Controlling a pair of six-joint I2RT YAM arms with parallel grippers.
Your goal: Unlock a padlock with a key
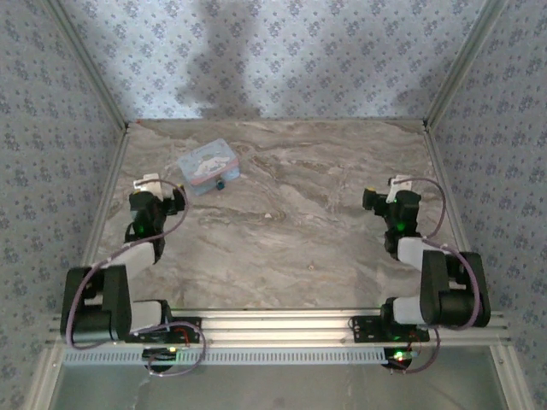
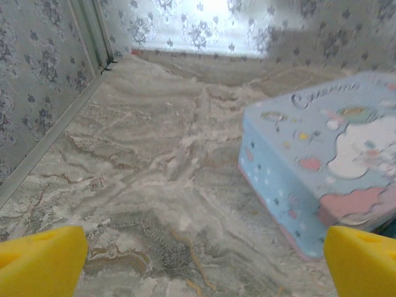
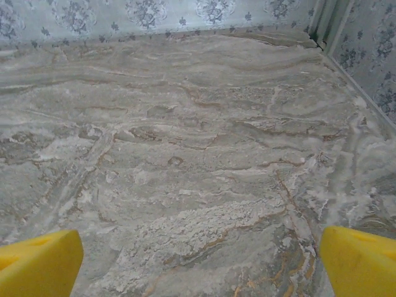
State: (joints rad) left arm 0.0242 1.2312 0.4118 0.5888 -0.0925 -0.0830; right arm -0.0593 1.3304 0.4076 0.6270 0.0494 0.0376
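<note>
My right gripper keeps going toward the key with fingers wide and closes around the key, as it is lying free (image 1: 311,266) near the front rail and the way is open.
A light blue cartoon-printed tin box (image 1: 211,166) sits on the marble table at the back left; in the left wrist view the box (image 2: 322,167) is close on the right. A small dark item (image 1: 220,183) hangs at the box's near side; I cannot tell whether it is the padlock. No key can be made out. My left gripper (image 1: 162,190) hovers just left of and nearer than the box, open, its yellow fingertips (image 2: 40,260) wide apart over bare table. My right gripper (image 1: 383,196) is on the right side, open, with nothing between its yellow fingertips (image 3: 359,260).
Patterned walls with metal frame rails (image 1: 101,85) enclose the table on the left, back and right. The marble tabletop (image 1: 299,222) stretches between the two arms. The arm bases sit on an aluminium rail (image 1: 282,329) at the near edge.
</note>
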